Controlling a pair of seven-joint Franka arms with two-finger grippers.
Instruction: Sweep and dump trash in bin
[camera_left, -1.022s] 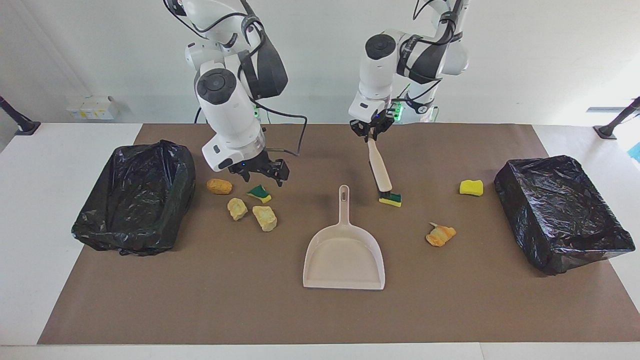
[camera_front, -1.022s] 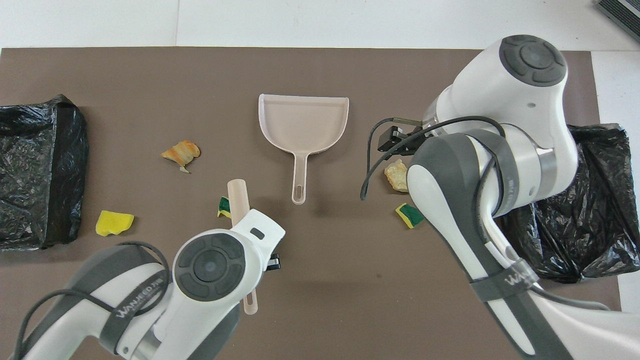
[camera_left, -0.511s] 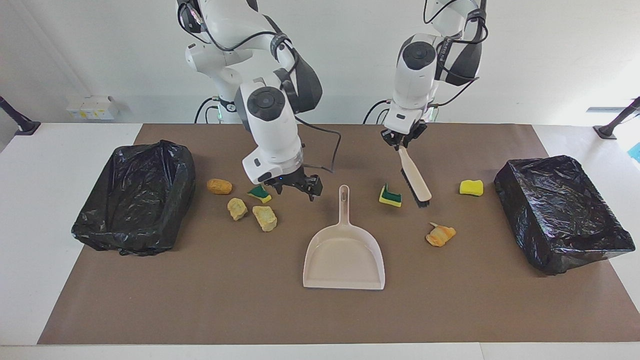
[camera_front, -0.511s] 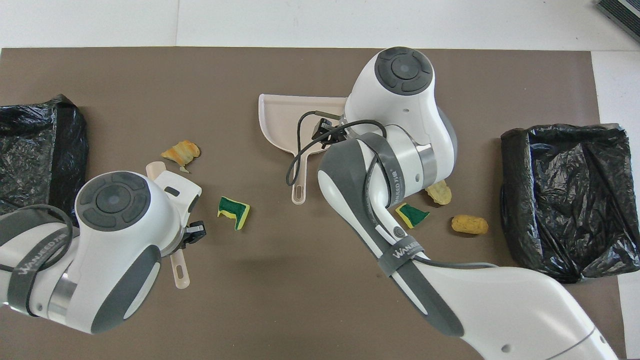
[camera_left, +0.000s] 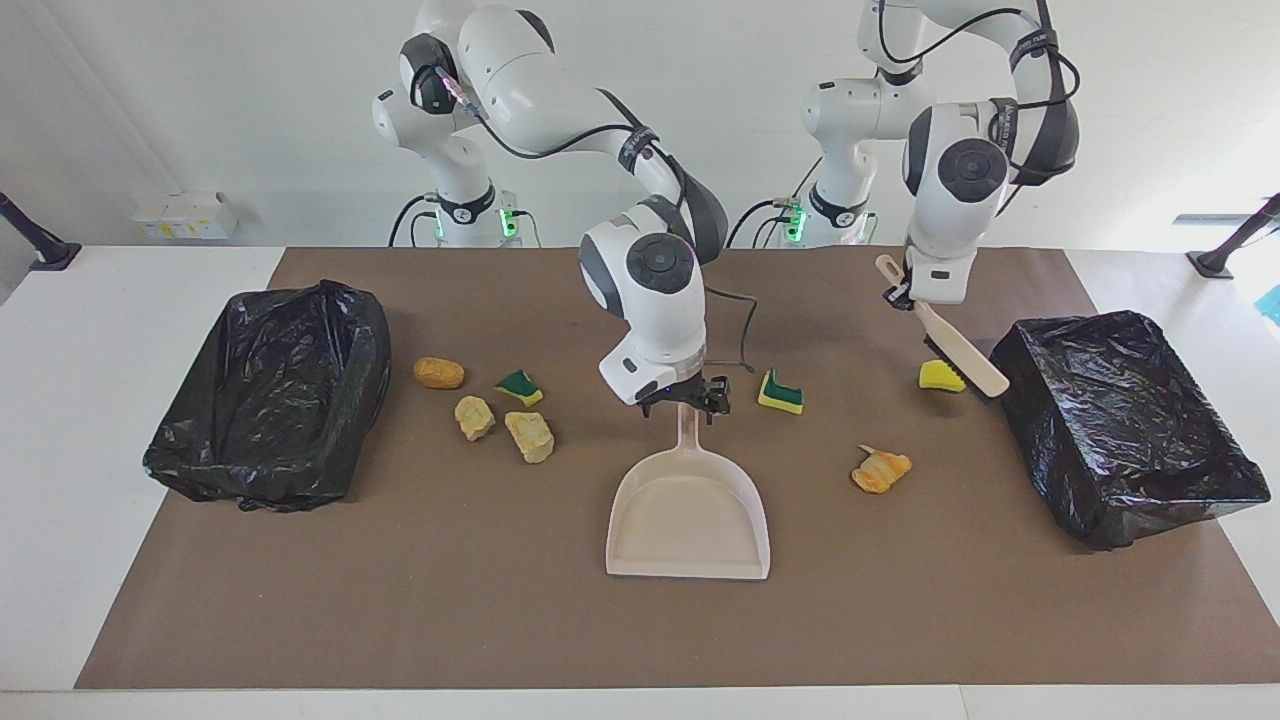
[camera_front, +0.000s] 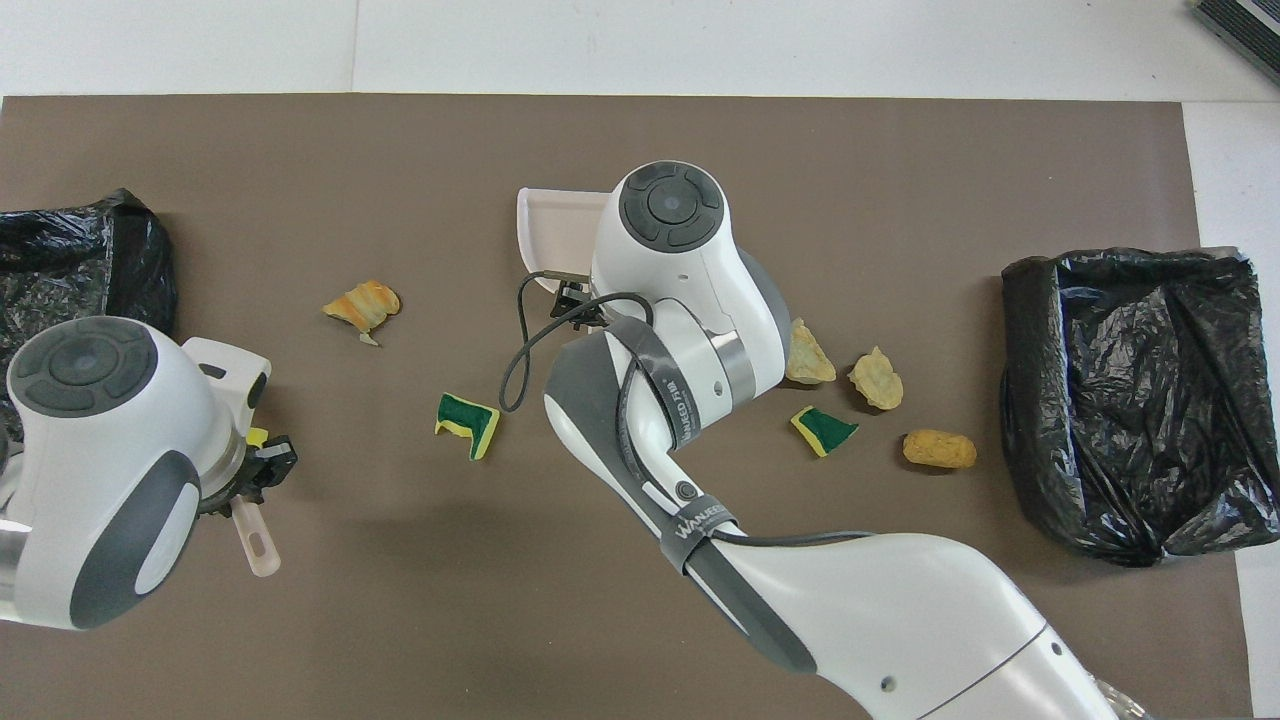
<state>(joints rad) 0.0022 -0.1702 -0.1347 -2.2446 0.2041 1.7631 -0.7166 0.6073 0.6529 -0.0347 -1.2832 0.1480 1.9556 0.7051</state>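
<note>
The beige dustpan (camera_front: 555, 228) should empty completely when the robot tips the swept pieces into the bin, because the orange lump (camera_front: 363, 308) and the green-sided sponge lie loose and apart.
My right gripper (camera_left: 685, 402) is open and low over the handle of the beige dustpan (camera_left: 688, 515), one finger on each side of it. My left gripper (camera_left: 912, 296) is shut on the beige brush (camera_left: 962, 350), whose bristles are at a yellow sponge piece (camera_left: 932, 378). A green-faced sponge (camera_left: 780, 393) and an orange lump (camera_left: 880, 469) lie toward the left arm's end. Toward the right arm's end lie an orange lump (camera_left: 438, 373), a green-faced sponge (camera_left: 518, 386) and two pale lumps (camera_left: 474, 416) (camera_left: 529, 436).
Two bins lined with black bags stand on the brown mat, one at the right arm's end (camera_left: 270, 400) and one at the left arm's end (camera_left: 1120, 420), close beside the brush. In the overhead view my right arm covers most of the dustpan (camera_front: 550, 230).
My right gripper moved from over the trash cluster to the dustpan handle. My left gripper carried the brush away from the green-faced sponge to the yellow sponge beside the bin.
</note>
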